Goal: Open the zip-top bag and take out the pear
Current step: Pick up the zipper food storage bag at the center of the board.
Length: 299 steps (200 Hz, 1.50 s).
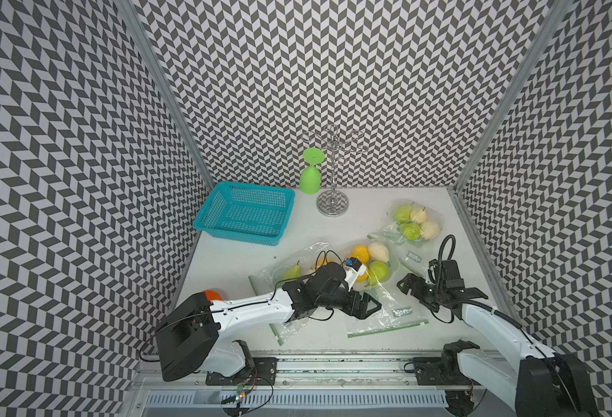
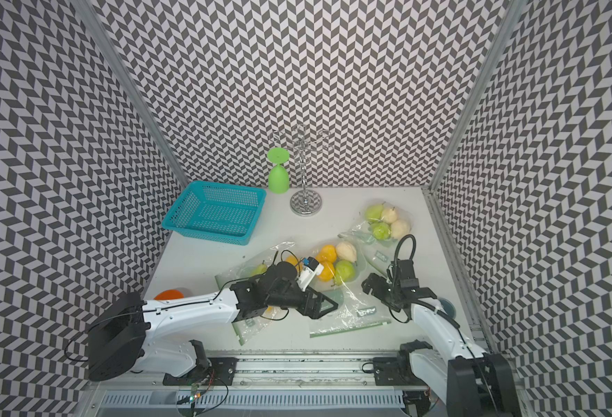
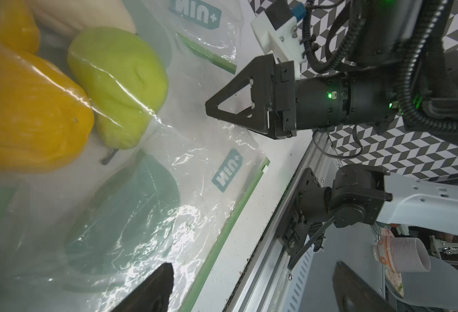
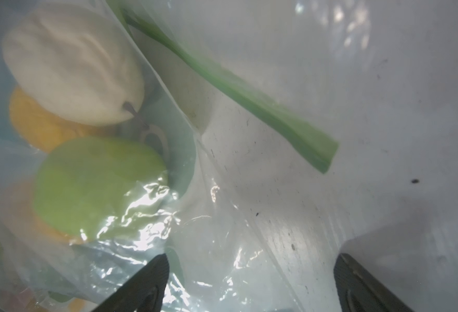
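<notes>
The zip strip (image 1: 373,330) is flat along the bag's near edge (image 1: 393,327). My right gripper should take hold of the bag's side near the strip's end and lift it first, and then my left gripper should take the zip strip.
A clear zip-top bag (image 1: 387,314) with a green zip strip (image 1: 387,328) lies in the middle of the table. Inside are yellow pears (image 1: 360,252), a cream pear (image 1: 378,251) and a green pear (image 1: 378,271). My left gripper (image 1: 367,307) hovers open over the bag's near half. In the left wrist view the left gripper (image 3: 252,272) straddles the zip strip (image 3: 222,237). My right gripper (image 1: 407,283) is open at the bag's right edge. In the right wrist view the right gripper (image 4: 251,259) has one finger over the plastic and one over the bare table, with the green pear (image 4: 95,186) beside it.
A second bag (image 1: 286,270) with a pear lies under the left arm. A third bag (image 1: 414,224) of pears sits at the back right. A blue basket (image 1: 243,213), an upturned green cup (image 1: 310,180) and a metal rack (image 1: 333,205) stand at the back.
</notes>
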{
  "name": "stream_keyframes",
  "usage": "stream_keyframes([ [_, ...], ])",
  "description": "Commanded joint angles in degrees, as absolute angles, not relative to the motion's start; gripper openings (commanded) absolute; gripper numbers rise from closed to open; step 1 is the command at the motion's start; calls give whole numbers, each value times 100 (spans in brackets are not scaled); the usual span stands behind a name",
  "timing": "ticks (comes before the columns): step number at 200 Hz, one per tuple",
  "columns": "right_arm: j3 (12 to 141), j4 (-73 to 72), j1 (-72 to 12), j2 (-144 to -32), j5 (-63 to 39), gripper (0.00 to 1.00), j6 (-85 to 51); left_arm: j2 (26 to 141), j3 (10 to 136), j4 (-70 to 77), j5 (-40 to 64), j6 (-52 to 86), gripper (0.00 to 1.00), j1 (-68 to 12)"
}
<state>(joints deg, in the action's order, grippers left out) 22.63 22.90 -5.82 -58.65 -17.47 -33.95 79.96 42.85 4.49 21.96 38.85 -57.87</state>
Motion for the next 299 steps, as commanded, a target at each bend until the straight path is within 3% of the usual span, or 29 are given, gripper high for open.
stream_keyframes([
  [1,1971,2366,-571,-5723,-2156,92,-3537,8016,4185,742,2431,3941,92,-5497],
  [30,1638,2324,-606,-5024,-2873,87,-3722,7985,4122,676,2538,3887,89,-5134],
  [59,1585,2592,-812,-4580,-3194,71,-3824,7951,4300,384,2451,3699,89,-5005],
  [88,1741,2578,-837,-4305,-3393,35,-3979,7915,4596,33,2222,3443,87,-5042],
  [108,2028,2473,-844,-4421,-3664,18,-4054,7717,4926,-257,1872,2941,87,-5243],
  [146,2726,2406,-841,-4923,-3987,10,-4046,7037,5504,-588,173,941,90,-6376],
  [187,2964,2015,-840,-5408,-4597,6,-4295,6620,4619,342,-1206,-1451,91,-7843],
  [242,3067,1786,-838,-5502,-4978,6,-4544,8103,4641,945,-2700,-1779,73,-8733],
  [299,2938,1635,-840,-5323,-5238,6,-4720,9139,4906,1738,-3469,-1771,67,-8708],
])
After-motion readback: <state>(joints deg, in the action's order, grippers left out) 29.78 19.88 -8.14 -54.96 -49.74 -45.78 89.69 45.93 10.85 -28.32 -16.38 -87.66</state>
